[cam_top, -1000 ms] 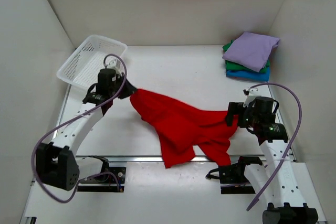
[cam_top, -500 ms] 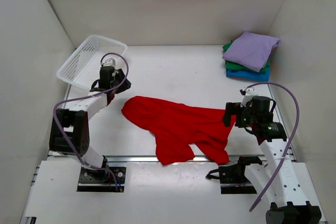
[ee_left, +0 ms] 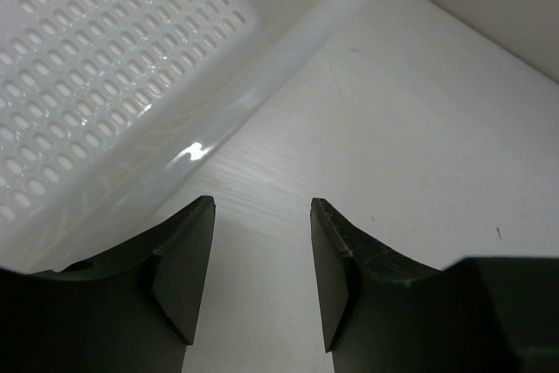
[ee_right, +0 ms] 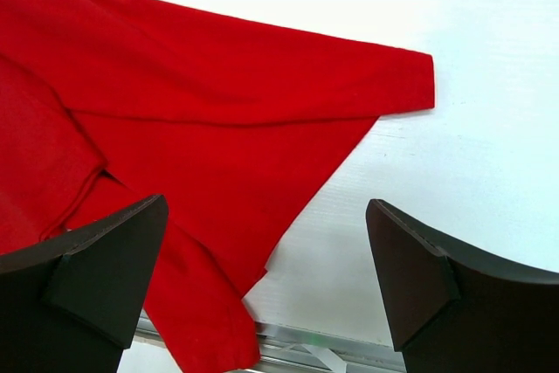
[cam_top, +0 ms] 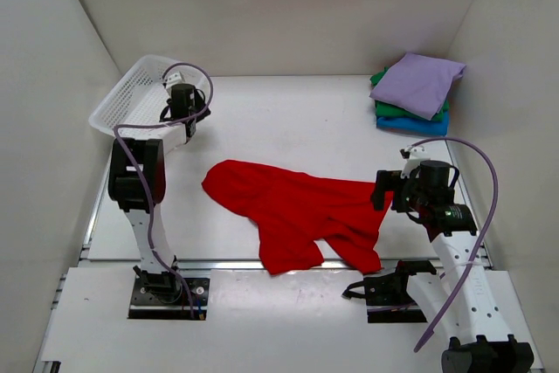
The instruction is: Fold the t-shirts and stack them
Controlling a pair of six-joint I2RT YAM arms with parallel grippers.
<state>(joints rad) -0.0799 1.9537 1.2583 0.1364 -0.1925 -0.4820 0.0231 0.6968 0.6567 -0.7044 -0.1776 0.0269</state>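
Observation:
Next, I pinch its far corner point(ee_right: 419, 85) with my right gripper because the red t-shirt lies bunched in folds point(cam_top: 316, 220), and spread it flat together with my left gripper before folding it.
A bright red t-shirt point(cam_top: 297, 209) lies crumpled and spread on the middle of the table; its right edge and a sleeve point(ee_right: 218, 120) fill the right wrist view. My right gripper point(cam_top: 383, 191) hovers over that right edge, jaws wide open point(ee_right: 266, 202) and holding nothing. My left gripper point(cam_top: 181, 100) is drawn back beside the basket, well away from the red shirt, open point(ee_left: 262, 204) over bare table. At the back right, folded t-shirts sit stacked: lavender point(cam_top: 421, 81) on top, green point(cam_top: 385, 111) under it, blue point(cam_top: 412, 126) lowest.
A white plastic mesh basket point(cam_top: 129, 104) stands at the back left, its wall point(ee_left: 131, 67) just left of my left fingers. White walls close the table on three sides. A metal rail point(cam_top: 236, 263) runs along the near edge.
My left gripper opened and let go of the red shirt, then pulled back toward the basket. The shirt's left part dropped flat onto the table. The right arm barely moved.

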